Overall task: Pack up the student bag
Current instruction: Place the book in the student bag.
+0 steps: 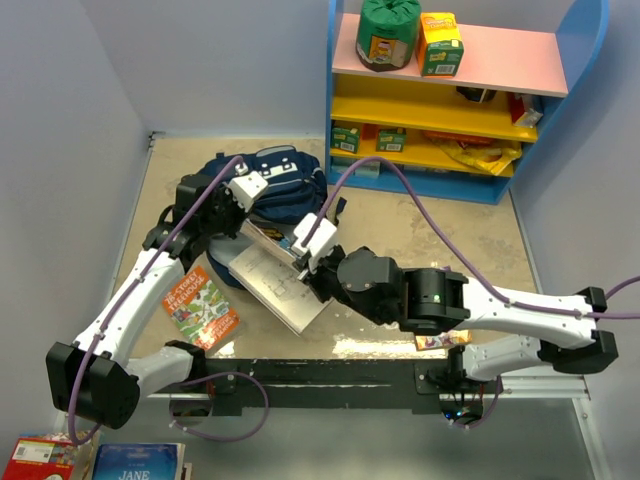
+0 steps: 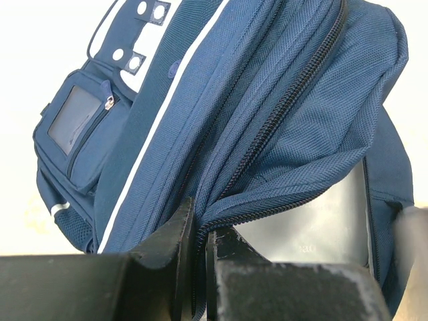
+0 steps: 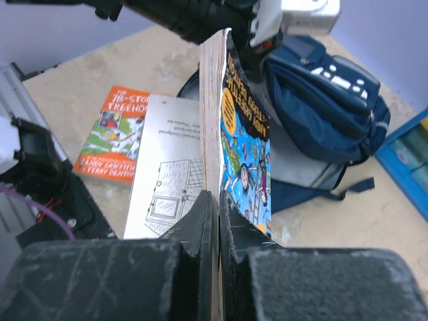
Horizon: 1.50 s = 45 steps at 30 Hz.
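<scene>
My right gripper is holding the book, and the book's white page (image 1: 280, 288) hangs open outside the bag's opening. It should push the book deep under the bag's raised edge (image 1: 268, 227) before it lets go.
The navy student bag (image 1: 282, 180) lies at the back of the floor, its main zip open. My left gripper (image 1: 247, 190) is shut on the bag's zippered opening edge (image 2: 267, 200) and holds it up; grey lining (image 2: 321, 221) shows inside. My right gripper (image 1: 303, 262) is shut on a book with a blue cartoon cover (image 3: 244, 144), held on edge just in front of the bag's mouth. A white page with a line drawing (image 1: 275, 285) hangs open from it. The bag also shows in the right wrist view (image 3: 328, 107), behind the book.
An orange "Treehouse" book (image 1: 200, 308) lies on the floor left of the held book, also in the right wrist view (image 3: 110, 130). A coloured shelf (image 1: 450, 100) with groceries stands at the back right. More books (image 1: 90, 460) lie at the near left corner.
</scene>
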### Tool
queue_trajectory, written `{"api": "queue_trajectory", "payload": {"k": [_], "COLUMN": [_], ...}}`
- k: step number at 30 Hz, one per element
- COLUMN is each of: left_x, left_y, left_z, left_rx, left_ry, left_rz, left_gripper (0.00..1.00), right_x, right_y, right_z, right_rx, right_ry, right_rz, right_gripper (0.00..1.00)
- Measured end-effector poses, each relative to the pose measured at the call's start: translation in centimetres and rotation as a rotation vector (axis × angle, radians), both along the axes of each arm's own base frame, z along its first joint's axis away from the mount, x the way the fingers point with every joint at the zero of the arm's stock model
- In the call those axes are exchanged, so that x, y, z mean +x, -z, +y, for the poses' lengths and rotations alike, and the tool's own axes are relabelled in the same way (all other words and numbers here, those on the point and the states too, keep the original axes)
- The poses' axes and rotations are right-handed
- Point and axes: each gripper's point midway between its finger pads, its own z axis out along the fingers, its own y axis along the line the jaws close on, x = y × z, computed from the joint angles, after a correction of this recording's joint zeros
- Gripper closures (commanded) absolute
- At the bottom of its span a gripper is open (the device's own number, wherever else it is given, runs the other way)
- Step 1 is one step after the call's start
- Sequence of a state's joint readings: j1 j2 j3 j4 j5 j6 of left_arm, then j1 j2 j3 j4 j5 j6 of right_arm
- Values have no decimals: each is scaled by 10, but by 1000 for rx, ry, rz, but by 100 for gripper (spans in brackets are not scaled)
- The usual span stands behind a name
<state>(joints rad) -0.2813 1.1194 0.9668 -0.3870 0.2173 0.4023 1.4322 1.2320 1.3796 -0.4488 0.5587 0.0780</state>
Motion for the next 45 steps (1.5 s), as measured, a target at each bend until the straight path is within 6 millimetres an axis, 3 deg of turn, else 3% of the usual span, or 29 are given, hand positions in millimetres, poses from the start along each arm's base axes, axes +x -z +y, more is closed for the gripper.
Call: {"api": "queue_trajectory", "payload": {"k": [4,10,16,19,25,36,45], "left_x": [-1,0,-9,-13,-19,-40,-53], "left_y": [0,-3,-4,-2,-11,-18,-27], "left_z": [-1,7,5,4,-6,-38,-54], "left_rx": [-5,-9,-29,-36,-85,-207,-264], "left_ry": [5,-23,-15,-4,30,184,283], "left_rz": [3,-4,20,37,71,180,243], "left_gripper": [100,100,100,100,100,100,100], "right_x": [22,65,75,75,88,113,127], "right_y": [11,77,142,161,169,145,159], "right_z": [24,41,44,42,42,49,47], "right_rx": [2,-116,-223,-249,-211,-132,-161], "right_ry": [5,25,28,29,108,290,383], "right_rz": [-52,-63,-45,-38,-86,-286,-418], "right_gripper": [100,100,100,100,100,100,100]}}
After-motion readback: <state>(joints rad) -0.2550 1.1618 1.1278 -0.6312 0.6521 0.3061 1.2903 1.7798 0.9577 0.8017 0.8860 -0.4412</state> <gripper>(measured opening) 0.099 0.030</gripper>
